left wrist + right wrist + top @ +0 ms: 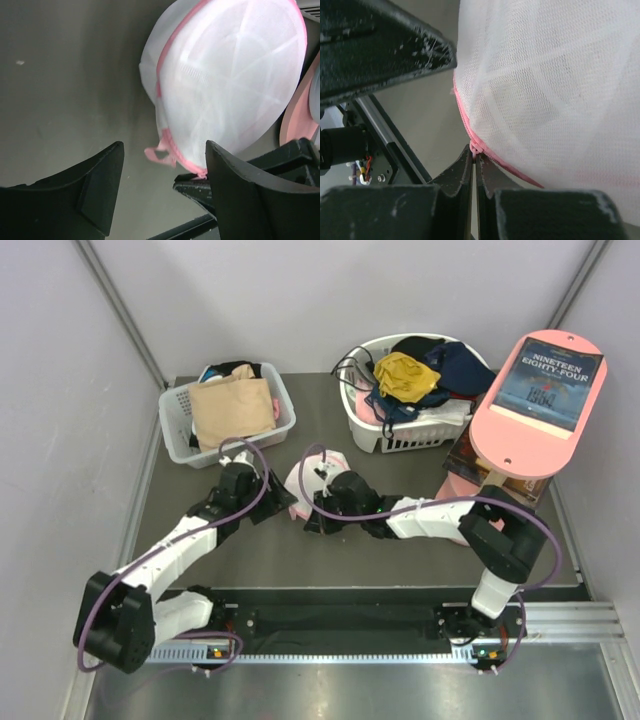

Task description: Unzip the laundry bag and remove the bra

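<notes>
The pink loop tab [161, 154] hangs loose next to my right gripper's zip pull. Next, my left gripper grips the pink rim [171, 143] to hold the laundry bag steady before the bag is unzipped.
The laundry bag [303, 483], a white mesh dome with a pink rim, lies mid-table between my two grippers. In the left wrist view the laundry bag [230, 75] fills the upper right. My left gripper [165, 150] is open, and a pink loop tab [159, 153] on the rim hangs free between its fingers. My right gripper [476, 152] is shut on the pink zip pull [475, 147] at the rim of the laundry bag [545, 90]. In the top view my left gripper [277, 502] and right gripper [314, 512] sit close together at the bag's near side. The bra is hidden; only pale shapes show through the mesh.
At the back left stands a white slotted basket [178, 420] with a beige garment [232, 410]. A second basket [400, 435] at the back right holds a yellow cloth [405, 375] and dark clothes. At the right is a pink oval board [520, 435] bearing a book.
</notes>
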Available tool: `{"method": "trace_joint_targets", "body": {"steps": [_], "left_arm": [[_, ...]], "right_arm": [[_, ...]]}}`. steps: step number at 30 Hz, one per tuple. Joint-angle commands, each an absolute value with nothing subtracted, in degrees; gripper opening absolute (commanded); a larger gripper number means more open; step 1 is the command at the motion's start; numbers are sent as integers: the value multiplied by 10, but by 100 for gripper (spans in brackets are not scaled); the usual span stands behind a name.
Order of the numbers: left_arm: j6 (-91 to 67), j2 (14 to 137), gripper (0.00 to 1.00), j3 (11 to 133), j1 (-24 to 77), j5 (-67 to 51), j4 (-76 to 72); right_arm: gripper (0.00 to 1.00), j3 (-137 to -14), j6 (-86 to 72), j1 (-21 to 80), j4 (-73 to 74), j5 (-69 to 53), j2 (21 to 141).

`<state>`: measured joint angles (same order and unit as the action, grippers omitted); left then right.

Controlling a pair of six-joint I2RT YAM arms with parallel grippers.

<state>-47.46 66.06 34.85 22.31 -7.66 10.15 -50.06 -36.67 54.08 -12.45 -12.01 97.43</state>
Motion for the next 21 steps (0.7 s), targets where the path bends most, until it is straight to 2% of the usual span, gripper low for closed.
{"method": "trace_joint_targets", "body": {"steps": [1,7,15,19,20,21], "left_arm": [[-473,596,70,328,221,-54,155],[-517,568,67,272,222,-94,82],[-533,613,59,267,222,-108,26],[-537,622,46,268,221,-96,11],[-537,624,36,269,221,-97,9],[-538,628,30,269,222,-96,5]], "right_arm": [[0,-549,-368,555,-143,-140,996],[0,-580,-367,570,-142,-154,1027],[0,-586,-366,580,-139,-154,1027],[0,-582,-365,580,-139,-152,1024],[0,-580,-365,580,-139,-152,1024],[0,-579,-365,580,-139,-152,1023]]}}
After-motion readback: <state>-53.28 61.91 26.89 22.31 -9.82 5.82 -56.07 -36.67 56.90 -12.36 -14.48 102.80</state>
